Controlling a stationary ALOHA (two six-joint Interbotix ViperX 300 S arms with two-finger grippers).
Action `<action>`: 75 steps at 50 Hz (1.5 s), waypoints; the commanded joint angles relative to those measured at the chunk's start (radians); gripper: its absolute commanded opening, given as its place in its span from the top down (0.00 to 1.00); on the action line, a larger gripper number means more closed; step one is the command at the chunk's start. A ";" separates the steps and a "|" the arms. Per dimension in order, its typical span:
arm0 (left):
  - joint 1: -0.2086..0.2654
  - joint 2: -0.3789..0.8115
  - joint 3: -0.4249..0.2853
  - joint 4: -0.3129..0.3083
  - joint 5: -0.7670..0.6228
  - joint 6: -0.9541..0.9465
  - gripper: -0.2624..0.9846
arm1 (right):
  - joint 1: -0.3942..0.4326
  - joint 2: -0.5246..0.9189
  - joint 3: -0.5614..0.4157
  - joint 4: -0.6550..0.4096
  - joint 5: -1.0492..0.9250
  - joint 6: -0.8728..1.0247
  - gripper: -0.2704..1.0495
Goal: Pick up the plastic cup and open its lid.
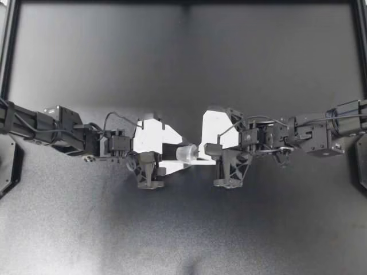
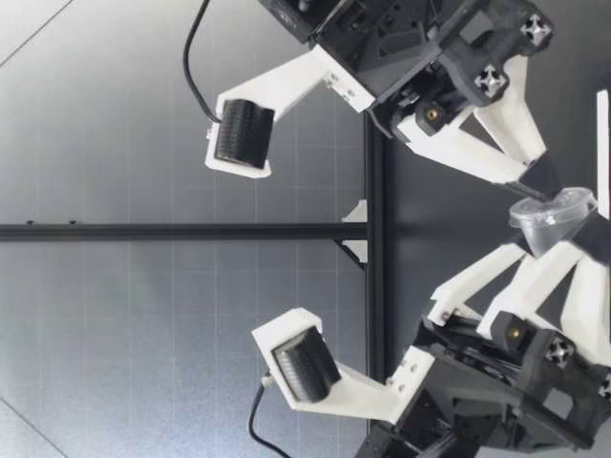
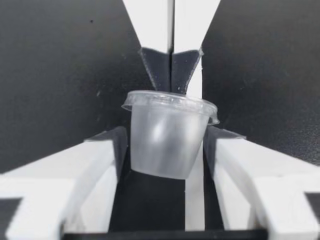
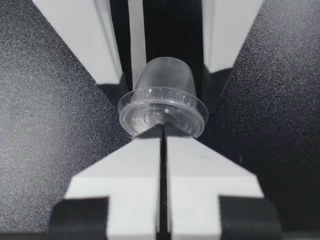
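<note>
A thin, smooth rim (image 3: pixel 212 113) sticks out past the cup's body, so the lid (image 3: pixel 169 99) will pop off in one piece when I open it.
A small clear plastic cup (image 1: pixel 187 153) with a lid lies on its side between my two grippers near the table's middle. My left gripper (image 1: pixel 179 153) is open around the cup's body (image 3: pixel 167 145), with its pads (image 3: pixel 121 145) close on either side and a narrow gap showing. My right gripper (image 1: pixel 200 155) faces it and is shut, its fingertips (image 4: pixel 150 145) pressed together against the lid (image 4: pixel 162 112)'s flat face. In the low view the cup (image 2: pixel 554 218) sits between both pairs of white fingers.
The dark table mat (image 1: pixel 183 229) spreads around both arms. A black frame rail (image 1: pixel 7 51) runs along the table's side edges and back. A white strip lies on the mat beneath the grippers.
</note>
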 commanded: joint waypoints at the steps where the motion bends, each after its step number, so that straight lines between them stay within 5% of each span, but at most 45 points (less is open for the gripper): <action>1: -0.002 -0.014 -0.015 0.002 -0.005 -0.002 0.40 | -0.011 -0.014 -0.017 0.002 -0.005 0.002 0.94; 24: -0.008 -0.014 -0.018 0.000 -0.002 -0.006 0.44 | -0.020 -0.006 -0.025 0.002 -0.012 0.000 0.94; 40: -0.008 -0.009 -0.023 -0.011 -0.002 -0.009 0.60 | -0.020 -0.020 -0.018 0.002 -0.012 0.000 0.94; 54: -0.008 -0.041 0.003 -0.028 -0.025 -0.011 0.61 | -0.020 -0.190 0.048 0.002 -0.034 -0.002 0.94; 75: -0.008 -0.137 0.106 -0.049 -0.459 -0.110 0.61 | 0.002 -0.483 0.298 -0.124 -0.540 -0.110 0.91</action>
